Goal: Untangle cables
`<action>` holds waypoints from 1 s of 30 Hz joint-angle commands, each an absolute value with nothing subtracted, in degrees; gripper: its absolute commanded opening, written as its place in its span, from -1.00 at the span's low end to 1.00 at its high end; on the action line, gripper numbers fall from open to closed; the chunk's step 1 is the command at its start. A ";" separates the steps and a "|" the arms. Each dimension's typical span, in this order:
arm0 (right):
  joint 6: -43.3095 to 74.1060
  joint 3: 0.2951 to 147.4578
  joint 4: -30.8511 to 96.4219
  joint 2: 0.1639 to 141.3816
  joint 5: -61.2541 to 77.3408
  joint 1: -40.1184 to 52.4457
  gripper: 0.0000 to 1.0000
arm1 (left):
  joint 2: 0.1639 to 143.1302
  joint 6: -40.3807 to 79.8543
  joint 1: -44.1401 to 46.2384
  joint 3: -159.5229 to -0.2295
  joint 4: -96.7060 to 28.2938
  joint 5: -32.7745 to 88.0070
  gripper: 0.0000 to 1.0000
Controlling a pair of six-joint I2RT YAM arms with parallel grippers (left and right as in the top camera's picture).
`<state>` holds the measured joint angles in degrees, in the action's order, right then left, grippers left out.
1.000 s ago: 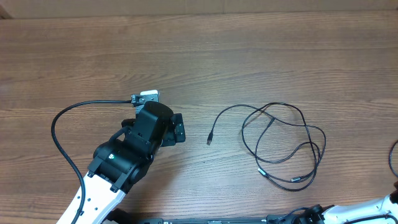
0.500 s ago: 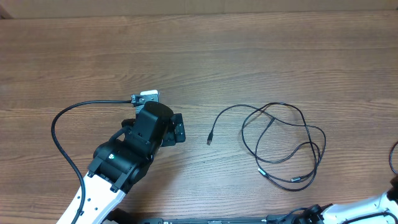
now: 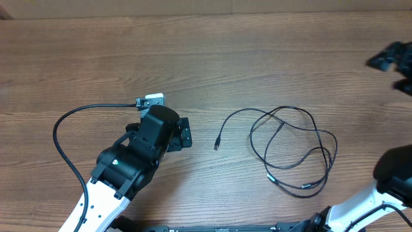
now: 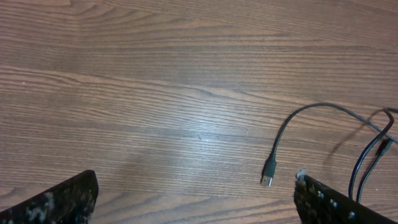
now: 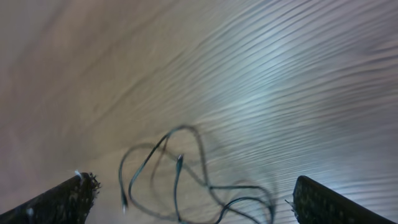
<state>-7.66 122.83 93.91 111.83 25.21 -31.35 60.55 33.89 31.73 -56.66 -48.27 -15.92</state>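
Note:
The cables' far bend [image 3: 301, 109] lies clear of their other parts. My right gripper should go on moving down toward that bend [image 3: 310, 115] until its open fingers are on both sides of it.
The cables [image 3: 291, 147] lie as a loose tangle of thin black loops on the wooden table, right of centre. One free end with a small plug [image 3: 217, 144] points toward my left gripper [image 3: 185, 134], which is open and empty a short way left of it. In the left wrist view the plug [image 4: 268, 172] lies just inside the right finger of the left gripper [image 4: 194, 205], and more loops [image 4: 371, 146] show at the right edge. My right gripper [image 3: 394, 63] is blurred at the upper right, high above the table. In its own view the right gripper [image 5: 198, 202] is open and empty, with the cables [image 5: 186, 180] far below.
A thicker black wire [image 3: 63, 122] fixed to the left arm loops over the table at the left, ending near a small grey connector [image 3: 152, 99]. The right arm's white link [image 3: 380, 193] crosses the lower right corner. The table's far edge [image 3: 206, 14] runs along the top.
My right arm has swung up into view; its gripper is now at the upper right, high above the table. The left arm and the cables have not moved.

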 commanded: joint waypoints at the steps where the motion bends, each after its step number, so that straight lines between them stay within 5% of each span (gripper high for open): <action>1: -9.52 117.84 91.92 111.26 21.91 -25.76 0.99 | 60.75 32.75 31.46 -57.12 -48.21 -16.91 1.00; 13: -9.50 97.06 82.02 111.26 16.51 -14.48 1.00 | 60.75 32.75 31.46 -57.12 -48.21 -16.93 0.99; 30: -9.28 81.14 74.06 111.26 22.22 -13.50 0.89 | 60.75 32.75 31.46 -57.12 -48.21 -16.91 1.00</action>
<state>-9.10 83.26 75.02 111.81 20.14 -13.78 60.55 33.89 31.73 -56.66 -48.27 -15.92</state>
